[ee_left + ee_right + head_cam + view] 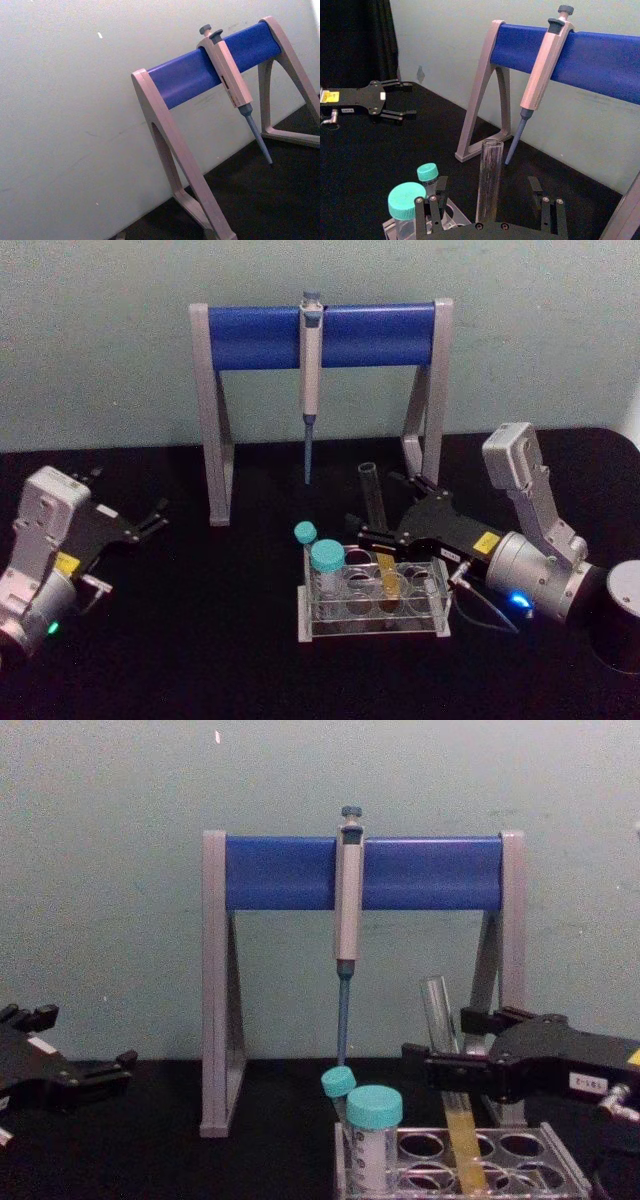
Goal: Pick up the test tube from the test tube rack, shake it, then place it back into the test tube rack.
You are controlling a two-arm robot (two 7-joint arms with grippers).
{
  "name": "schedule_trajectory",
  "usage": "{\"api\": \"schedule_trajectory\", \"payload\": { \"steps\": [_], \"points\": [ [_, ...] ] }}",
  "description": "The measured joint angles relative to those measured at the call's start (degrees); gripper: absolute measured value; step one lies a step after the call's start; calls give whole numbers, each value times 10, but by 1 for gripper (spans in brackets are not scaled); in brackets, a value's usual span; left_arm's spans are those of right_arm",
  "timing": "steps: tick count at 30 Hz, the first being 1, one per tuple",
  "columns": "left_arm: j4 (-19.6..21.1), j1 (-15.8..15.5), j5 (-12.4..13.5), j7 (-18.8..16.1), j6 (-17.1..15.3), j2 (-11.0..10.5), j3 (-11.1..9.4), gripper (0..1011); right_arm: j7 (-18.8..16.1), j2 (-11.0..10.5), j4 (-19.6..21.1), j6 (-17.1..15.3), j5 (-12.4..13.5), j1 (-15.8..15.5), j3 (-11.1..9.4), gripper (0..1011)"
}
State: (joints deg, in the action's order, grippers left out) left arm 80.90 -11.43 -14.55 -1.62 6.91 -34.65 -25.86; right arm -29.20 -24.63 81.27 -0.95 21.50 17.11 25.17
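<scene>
The test tube (457, 1105) is leaning loosely in its rack hole (472, 1145), so it will come upright and slide out easily when the robot lifts it.
The test tube (376, 502) is a long clear glass tube with yellow liquid in its lower part. It stands slightly tilted in a back hole of the test tube rack (372, 630), a low translucent rack. My right gripper (372, 500) is open, with one finger on each side of the tube's upper half. In the right wrist view the test tube (489, 175) rises between the right gripper (486, 186) fingers, with a gap on both sides. From the chest the test tube (447, 1060) leans across the right gripper (437, 1038). My left gripper (150, 516) rests open at the far left.
Two teal-capped tubes (326, 560) stand in the rack's left end. Behind the rack is a grey-and-blue pipette stand (260, 336) with a grey pipette (311, 380) hanging from its bar. A dark cylinder (625, 625) sits at the right edge. The black table (200, 640) lies open between the arms.
</scene>
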Motion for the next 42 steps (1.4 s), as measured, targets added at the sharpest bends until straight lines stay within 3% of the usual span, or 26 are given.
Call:
{"api": "schedule_trajectory", "payload": {
  "steps": [8,17,33,42],
  "points": [
    [0,0,0,0,0,0,0,1001,0,0,0,0,0,0,0,1000],
    [0,0,0,0,0,0,0,1001,0,0,0,1,0,0,0,810],
    [0,0,0,0,0,0,0,1001,1,0,0,1,0,0,0,266],
    [0,0,0,0,0,0,0,1001,1,0,0,1,0,0,0,229]
  ]
}}
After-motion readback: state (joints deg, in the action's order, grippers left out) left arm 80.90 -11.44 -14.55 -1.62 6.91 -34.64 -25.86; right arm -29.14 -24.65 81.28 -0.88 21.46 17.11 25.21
